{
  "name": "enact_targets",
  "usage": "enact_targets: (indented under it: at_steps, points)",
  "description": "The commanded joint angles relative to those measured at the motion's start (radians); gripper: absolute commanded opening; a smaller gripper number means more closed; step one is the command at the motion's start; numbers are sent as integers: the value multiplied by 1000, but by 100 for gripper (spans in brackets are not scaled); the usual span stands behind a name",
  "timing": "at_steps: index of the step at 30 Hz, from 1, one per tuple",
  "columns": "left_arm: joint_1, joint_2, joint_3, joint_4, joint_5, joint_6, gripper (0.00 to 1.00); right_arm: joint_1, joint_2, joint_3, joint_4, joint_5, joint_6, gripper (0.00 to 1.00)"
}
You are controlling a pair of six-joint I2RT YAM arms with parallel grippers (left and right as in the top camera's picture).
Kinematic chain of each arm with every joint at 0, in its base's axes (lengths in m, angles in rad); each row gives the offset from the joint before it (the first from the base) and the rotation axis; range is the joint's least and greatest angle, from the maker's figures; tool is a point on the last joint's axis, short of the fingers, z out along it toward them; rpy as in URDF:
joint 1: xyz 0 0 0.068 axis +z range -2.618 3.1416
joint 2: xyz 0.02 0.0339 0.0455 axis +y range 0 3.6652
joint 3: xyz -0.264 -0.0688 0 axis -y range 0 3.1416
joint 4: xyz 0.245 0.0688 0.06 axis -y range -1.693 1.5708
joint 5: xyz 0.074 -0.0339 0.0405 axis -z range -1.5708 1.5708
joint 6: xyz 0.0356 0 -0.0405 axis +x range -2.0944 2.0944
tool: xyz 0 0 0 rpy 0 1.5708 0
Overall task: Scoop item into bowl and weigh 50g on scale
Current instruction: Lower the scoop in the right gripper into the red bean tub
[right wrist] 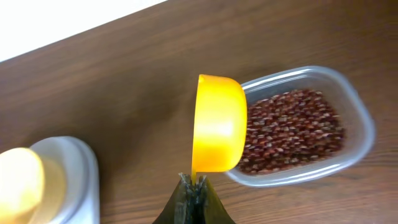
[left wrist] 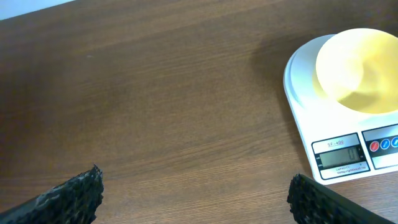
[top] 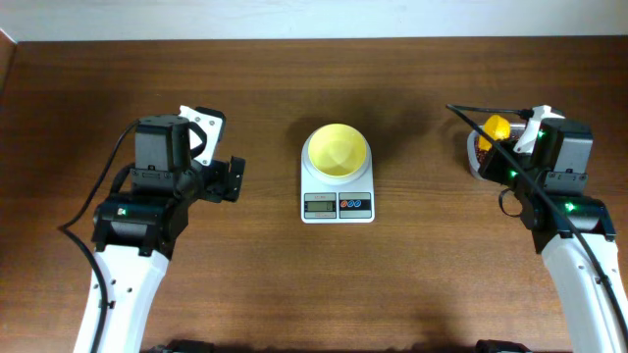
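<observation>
Next, my right gripper brings the yellow scoop back above the red-brown beans (right wrist: 291, 132) before it lowers the scoop, because the scoop is hanging over the tub's rim (top: 472, 154) nearest the scale.
The pale yellow bowl (top: 338, 151) sits on the white scale (top: 337, 192) at the table's middle; both show in the left wrist view, bowl (left wrist: 359, 70) and scale (left wrist: 305, 93), and in the right wrist view at lower left, bowl (right wrist: 20, 185) and scale (right wrist: 78, 174). I see no beans in the bowl. The red-brown beans (right wrist: 292, 127) lie in a clear plastic tub (right wrist: 357, 118) at the right (top: 477, 155). My right gripper (right wrist: 194, 182) is shut on the handle of a yellow scoop (right wrist: 217, 123), held on edge over the tub's left rim (top: 495, 127). My left gripper (left wrist: 193, 193) is open and empty, left of the scale (top: 235, 178).
The wooden table (top: 294, 284) runs to a white wall strip at the back. The right arm's cable (top: 491, 137) crosses above the tub.
</observation>
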Motion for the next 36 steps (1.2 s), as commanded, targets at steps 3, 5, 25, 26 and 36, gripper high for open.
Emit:
enact_targets:
  at_steps: [3, 5, 25, 26, 36]
  points:
    - [6, 2, 18, -2, 8, 10, 99, -4, -13, 28, 0, 199, -96, 4]
    - [6, 2, 18, -2, 8, 10, 99, -4, 21, 28, -19, 199, -123, 4]
    - [6, 2, 18, -2, 8, 10, 99, -2, 84, 45, 94, 167, -111, 4]
    - [6, 2, 18, -1, 8, 10, 99, -2, 84, 59, 97, 163, -111, 4]
    - [6, 1, 18, -18, 527, 314, 99, -2, 71, 93, 76, 159, -111, 4]
